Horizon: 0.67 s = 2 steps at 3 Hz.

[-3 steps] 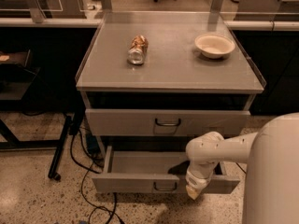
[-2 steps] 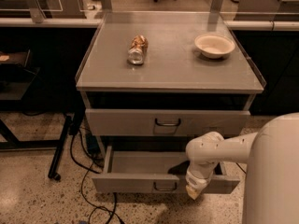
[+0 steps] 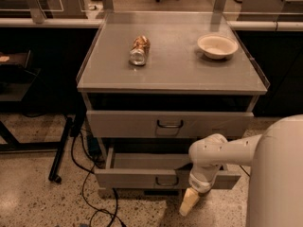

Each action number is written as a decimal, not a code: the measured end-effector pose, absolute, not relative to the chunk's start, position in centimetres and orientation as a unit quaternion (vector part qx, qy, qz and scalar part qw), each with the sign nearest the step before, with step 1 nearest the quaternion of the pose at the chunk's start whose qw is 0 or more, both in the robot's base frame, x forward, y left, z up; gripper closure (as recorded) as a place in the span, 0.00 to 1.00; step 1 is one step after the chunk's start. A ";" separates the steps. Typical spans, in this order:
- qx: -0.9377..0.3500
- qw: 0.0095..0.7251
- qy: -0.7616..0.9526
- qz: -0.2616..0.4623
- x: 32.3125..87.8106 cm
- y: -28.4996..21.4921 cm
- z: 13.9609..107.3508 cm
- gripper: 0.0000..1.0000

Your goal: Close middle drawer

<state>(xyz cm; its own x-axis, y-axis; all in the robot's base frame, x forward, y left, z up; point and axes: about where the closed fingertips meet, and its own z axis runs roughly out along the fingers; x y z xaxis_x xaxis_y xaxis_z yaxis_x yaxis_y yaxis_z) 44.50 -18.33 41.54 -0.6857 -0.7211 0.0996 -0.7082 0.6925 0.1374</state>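
Note:
My gripper's fingers are hanging lower than the middle drawer's lower edge [image 3: 176,188]. I should lift them to the drawer's front beside the handle [image 3: 182,179] and push inward.
The middle drawer [image 3: 137,178] is a wide, shallow grey tray pulled out from the cabinet, with a small dark bar handle [image 3: 166,181] at the centre of its flat front. My gripper [image 3: 189,203] hangs on the white arm [image 3: 222,150] just in front of the drawer's front. It is right of the handle, pointing down toward the floor, with its tip below the front's lower edge. The taller-fronted grey drawer [image 3: 165,123] above is pushed in. The lowest drawer is hidden.
On the grey cabinet top [image 3: 175,74] lie a crumpled can [image 3: 139,50] and a white bowl [image 3: 217,46]. Black cables [image 3: 85,174] and a black table leg [image 3: 61,150] are on the floor at left. My white body [image 3: 279,174] fills the lower right.

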 end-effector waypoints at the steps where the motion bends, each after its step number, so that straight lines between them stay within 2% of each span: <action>1: 0.390 0.073 -0.917 -0.044 44.5 -18.3 41.5 0.00; 2: 0.390 0.073 -0.917 -0.044 44.5 -18.3 41.5 0.16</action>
